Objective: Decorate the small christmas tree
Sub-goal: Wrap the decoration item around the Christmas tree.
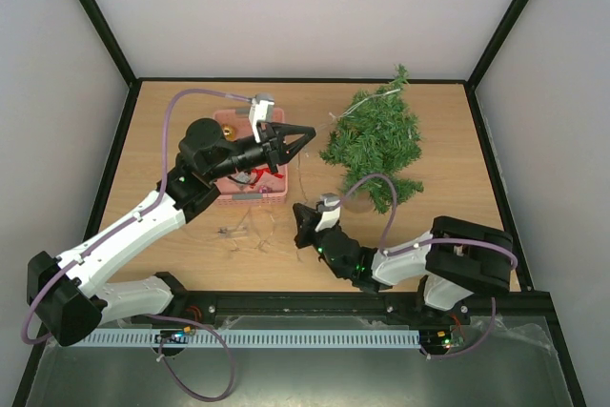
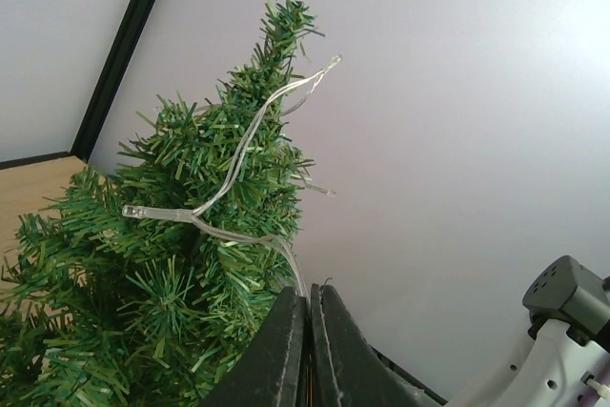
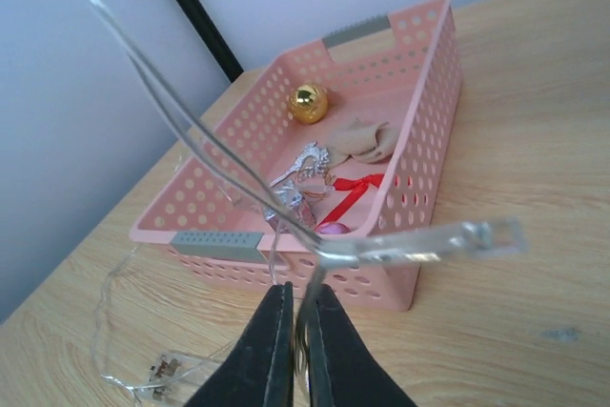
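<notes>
My left gripper is holding the light string that runs across the tree (image 1: 333,121). It should let go as my right gripper pulls the string across, and then grab the loose loops (image 1: 250,232).
The small christmas tree (image 1: 376,140) stands at the back right of the table, and its green branches (image 2: 172,264) fill the left of the left wrist view. A clear light string (image 2: 243,140) lies over its top. My left gripper (image 2: 310,291) is shut on that string, just left of the tree (image 1: 307,132). In front of the tree, low over the table, my right gripper (image 1: 303,221) points left. Its jaws (image 3: 300,291) are shut on another stretch of the light string (image 3: 191,121), with one clear bulb (image 3: 477,235) sticking out to the right.
A pink plastic basket (image 1: 250,199) sits under my left arm. Its perforated wall (image 3: 419,121) encloses a gold ball (image 3: 308,104), a red ribbon (image 3: 357,183) and a silver ornament (image 3: 305,164). Loose string loops (image 1: 238,231) lie in front of the basket.
</notes>
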Controlling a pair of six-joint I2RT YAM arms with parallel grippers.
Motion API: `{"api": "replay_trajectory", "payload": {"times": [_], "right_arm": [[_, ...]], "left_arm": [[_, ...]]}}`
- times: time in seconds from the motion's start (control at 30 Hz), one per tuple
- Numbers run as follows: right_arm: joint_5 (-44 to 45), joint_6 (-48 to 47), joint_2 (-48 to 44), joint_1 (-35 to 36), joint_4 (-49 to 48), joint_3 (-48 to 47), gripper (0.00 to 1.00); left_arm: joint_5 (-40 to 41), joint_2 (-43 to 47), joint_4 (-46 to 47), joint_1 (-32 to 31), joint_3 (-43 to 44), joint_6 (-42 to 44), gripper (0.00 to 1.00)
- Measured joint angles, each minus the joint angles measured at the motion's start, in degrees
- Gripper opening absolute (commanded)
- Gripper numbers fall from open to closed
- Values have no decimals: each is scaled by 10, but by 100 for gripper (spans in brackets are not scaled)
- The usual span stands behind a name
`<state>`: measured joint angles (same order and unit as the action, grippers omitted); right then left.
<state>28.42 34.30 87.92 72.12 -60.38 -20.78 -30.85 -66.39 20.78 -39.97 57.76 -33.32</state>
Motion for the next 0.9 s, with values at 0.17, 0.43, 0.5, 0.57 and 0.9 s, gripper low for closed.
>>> {"api": "replay_trajectory", "payload": {"times": [0.17,0.43,0.5,0.57,0.9], "right_arm": [[-20,-29,-17,0,-14,12,2],[-59,-58,-103,0,0,46,2],[-77,-75,-141,0,17,51,2],[-109,-96,-189,0,50,53,2],[-315,-177,-476,0,273,42,2]], "left_arm": [[2,0,9,0,-9,-13,2],[3,0,17,0,-9,-19,2],[5,0,17,0,-9,-19,2],[5,0,17,0,-9,-19,3],[4,0,22,0,-7,-37,20]]}}
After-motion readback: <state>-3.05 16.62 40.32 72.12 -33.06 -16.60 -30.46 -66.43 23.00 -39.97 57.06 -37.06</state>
